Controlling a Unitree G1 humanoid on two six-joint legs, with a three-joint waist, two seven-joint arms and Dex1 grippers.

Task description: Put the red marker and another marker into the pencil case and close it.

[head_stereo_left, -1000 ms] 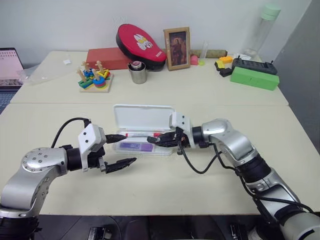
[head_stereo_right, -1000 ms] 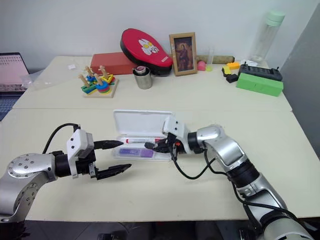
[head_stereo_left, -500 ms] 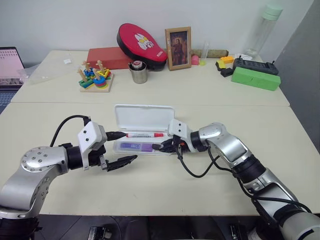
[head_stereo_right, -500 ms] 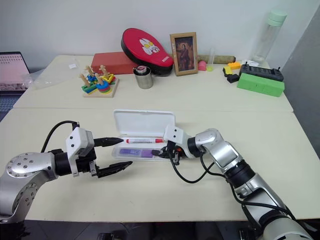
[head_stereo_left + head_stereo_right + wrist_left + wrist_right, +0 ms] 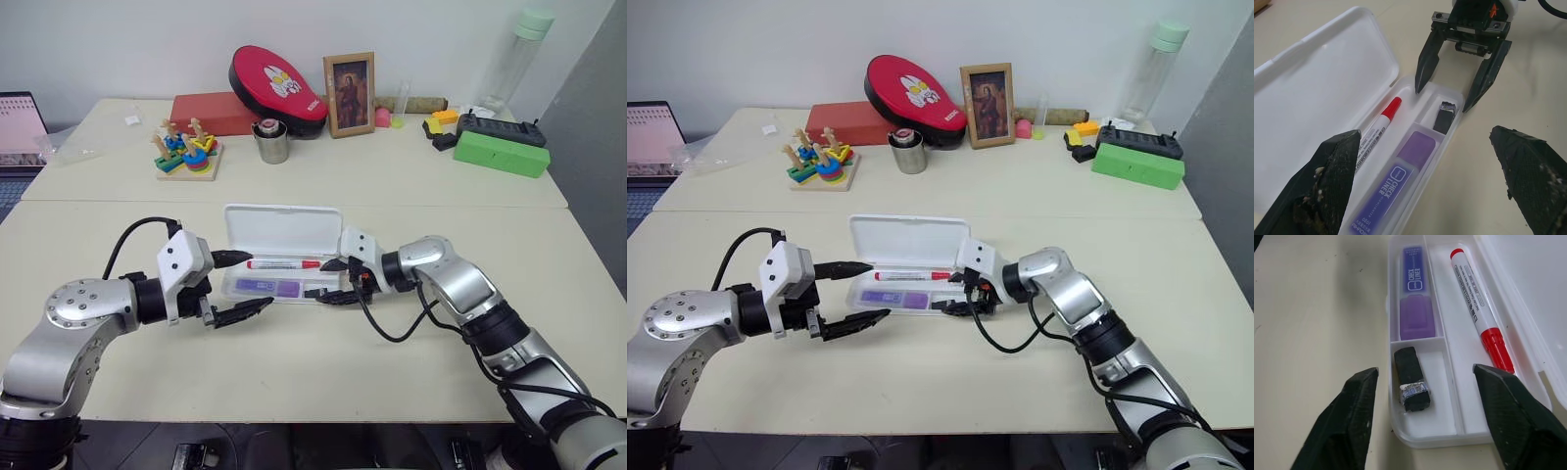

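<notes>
My left gripper should back off and my right gripper should push the lid from behind, because my left gripper sticks out over the pencil case's end [image 5: 232, 281] in the lid's way.
The white pencil case [image 5: 282, 230] lies open mid-table, its lid tipped back. In its rear slot rests the red marker [image 5: 284, 263] [image 5: 1479, 313]. The lilac marker [image 5: 263, 287] [image 5: 1396, 183] fills the front slot. A small black piece [image 5: 1410, 379] sits in the short compartment at the case's right end. My left gripper [image 5: 262, 279] is open at the case's left end, one finger over the rear slot and one in front of the case. At the right end my right gripper [image 5: 321, 280] is open, straddling the black piece's compartment without touching anything.
On the far table stand a ring-stacking toy [image 5: 186, 152], a metal cup [image 5: 268, 142], a red box and red pouch [image 5: 274, 83], a photo frame [image 5: 348, 94], a green box [image 5: 499, 153] and a bottle [image 5: 517, 54]. A laptop [image 5: 20, 127] sits at the left edge.
My right gripper, shut before over the case's right end, now stands open and has drawn back slightly to the right. The left gripper has stayed put, still open.
</notes>
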